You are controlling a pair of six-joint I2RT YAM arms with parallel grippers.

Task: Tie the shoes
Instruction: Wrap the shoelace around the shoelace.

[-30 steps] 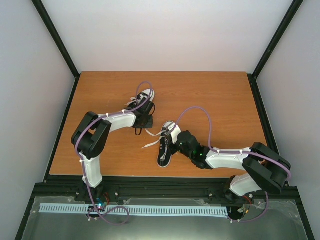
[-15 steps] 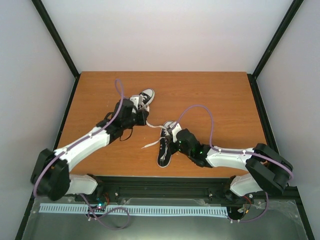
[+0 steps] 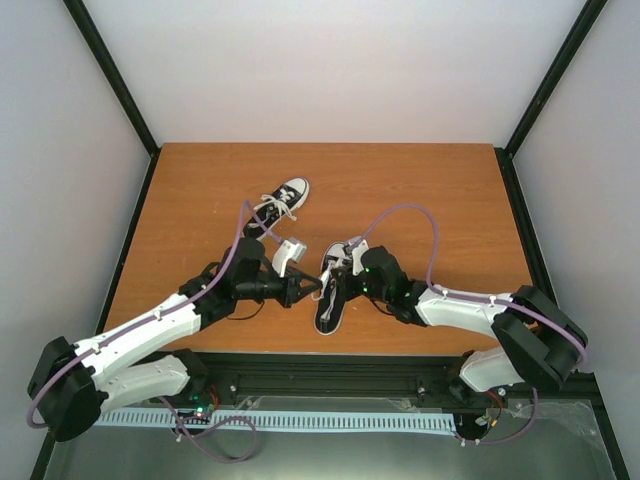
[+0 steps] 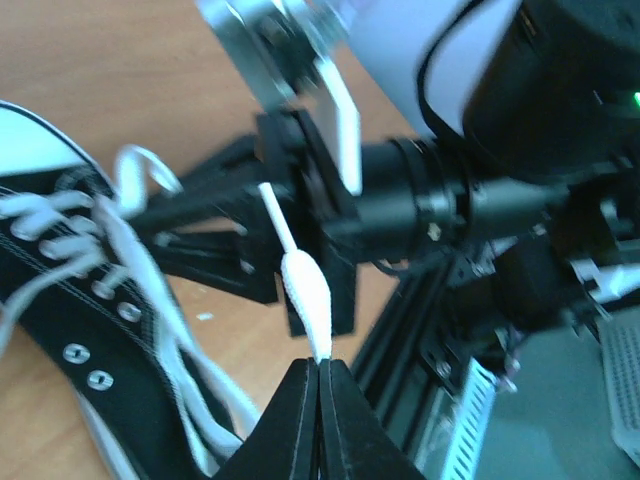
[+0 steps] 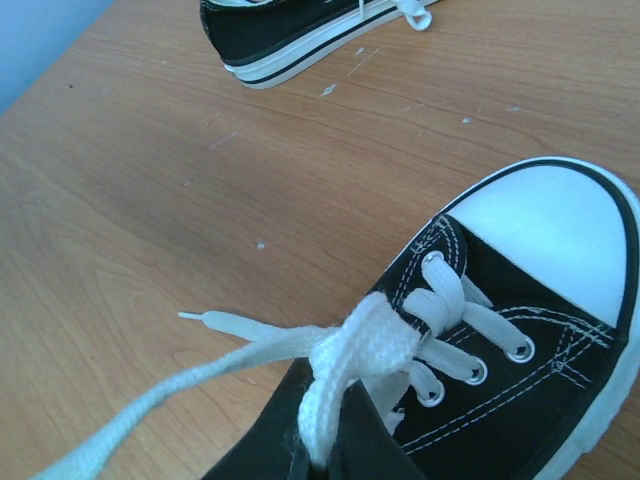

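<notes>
My left gripper should keep pulling the lace toward the near shoe's heel [image 3: 328, 325] and let go there, since that heel is free and the lace loop is in my right gripper [image 5: 352, 352].
Two black shoes with white toe caps lie on the wooden table. The near shoe [image 3: 330, 300] sits between my grippers. The far shoe [image 3: 284, 198] lies further back. My left gripper [image 3: 311, 287] is at the near shoe's left side, shut on the end of a white lace [image 4: 304, 288]. In its wrist view the fingertips [image 4: 320, 366] pinch that lace, and the shoe [image 4: 70, 310] lies to the left. My right gripper [image 3: 348, 268] hangs over the shoe's lacing, shut on a thick lace strand [image 5: 350, 350] beside the eyelets. The toe cap [image 5: 550, 235] shows to the right.
In the right wrist view a loose lace tip [image 5: 200, 318] lies on the bare wood, and the far shoe [image 5: 290, 30] is at the top edge. A black frame rail [image 3: 330, 362] runs along the table's near edge, and purple cables loop above both arms.
My left arm has swung from the far shoe down to the near shoe's left side and now pinches a lace end. The right gripper has shifted slightly back over the lacing.
</notes>
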